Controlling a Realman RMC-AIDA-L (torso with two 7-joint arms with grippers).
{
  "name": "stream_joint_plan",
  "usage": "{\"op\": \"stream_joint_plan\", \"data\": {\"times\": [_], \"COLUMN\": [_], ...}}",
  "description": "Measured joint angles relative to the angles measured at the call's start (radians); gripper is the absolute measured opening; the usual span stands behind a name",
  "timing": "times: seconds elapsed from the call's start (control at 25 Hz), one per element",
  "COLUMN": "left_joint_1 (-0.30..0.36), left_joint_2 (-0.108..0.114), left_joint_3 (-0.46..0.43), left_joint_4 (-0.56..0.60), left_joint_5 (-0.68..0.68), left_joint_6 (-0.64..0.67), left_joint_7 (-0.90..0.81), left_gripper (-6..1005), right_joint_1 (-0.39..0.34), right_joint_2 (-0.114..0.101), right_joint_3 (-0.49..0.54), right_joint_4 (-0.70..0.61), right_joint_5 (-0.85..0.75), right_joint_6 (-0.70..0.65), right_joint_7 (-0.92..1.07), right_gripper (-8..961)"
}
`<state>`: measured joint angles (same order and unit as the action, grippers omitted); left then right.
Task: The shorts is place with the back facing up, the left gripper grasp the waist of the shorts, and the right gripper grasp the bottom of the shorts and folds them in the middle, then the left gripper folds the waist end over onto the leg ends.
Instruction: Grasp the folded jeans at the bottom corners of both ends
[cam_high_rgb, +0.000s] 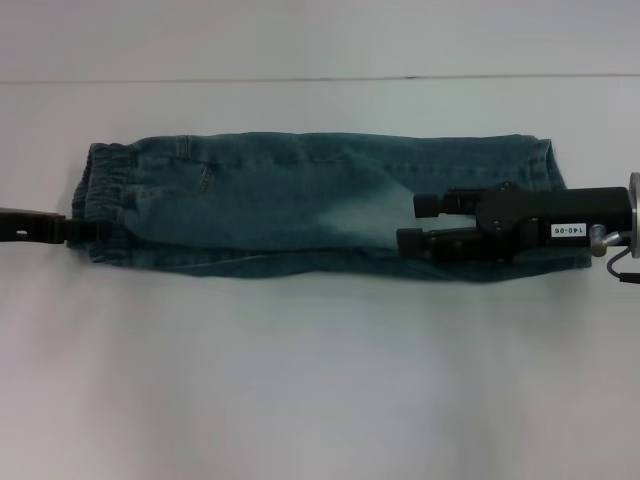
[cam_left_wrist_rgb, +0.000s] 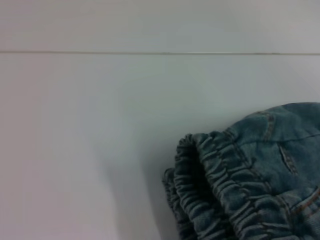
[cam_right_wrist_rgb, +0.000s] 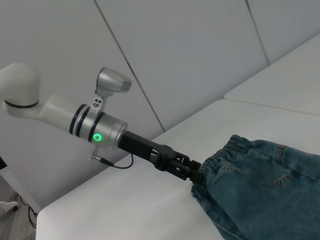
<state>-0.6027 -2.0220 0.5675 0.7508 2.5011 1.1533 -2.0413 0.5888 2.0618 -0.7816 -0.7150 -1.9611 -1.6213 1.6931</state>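
Observation:
The leg half where the waist must land lies under my open right gripper, so that gripper should move clear while my left gripper folds the waist over.
The jeans lie folded lengthwise into a long band across the white table. The ruffled waist is at the left end and the leg hems at the right. My left gripper reaches in from the left edge and is open at the waist's near corner. The right wrist view shows the left gripper open at the gathered waist. My right gripper stands over the right half of the jeans, pointing left, its fingers apart with nothing between them. The left wrist view shows the waist close up.
The white table stretches in front of the jeans, and a seam line runs across behind them. The left arm's silver wrist with a green light stands beyond the table's left side.

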Motion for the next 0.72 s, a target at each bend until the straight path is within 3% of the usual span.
{"op": "stream_joint_plan", "data": {"times": [0.4,0.72], "left_joint_1": [-0.031,-0.021], "left_joint_2": [0.008,0.001], "left_joint_3": [0.034,0.040], "left_joint_4": [-0.070,-0.019], "left_joint_5": [0.003,-0.012], "left_joint_6": [-0.052,0.027], "left_joint_7": [0.015,0.066], "left_gripper": [833,818], "right_joint_1": [0.003,-0.001], "right_joint_2": [0.007,0.009], "right_joint_3": [-0.004,0.002], "right_joint_4": [0.000,0.002], "right_joint_5": [-0.001,0.000], "right_joint_6": [0.005,0.017], "right_joint_7": [-0.002,-0.003], "right_gripper": [833,831]}}
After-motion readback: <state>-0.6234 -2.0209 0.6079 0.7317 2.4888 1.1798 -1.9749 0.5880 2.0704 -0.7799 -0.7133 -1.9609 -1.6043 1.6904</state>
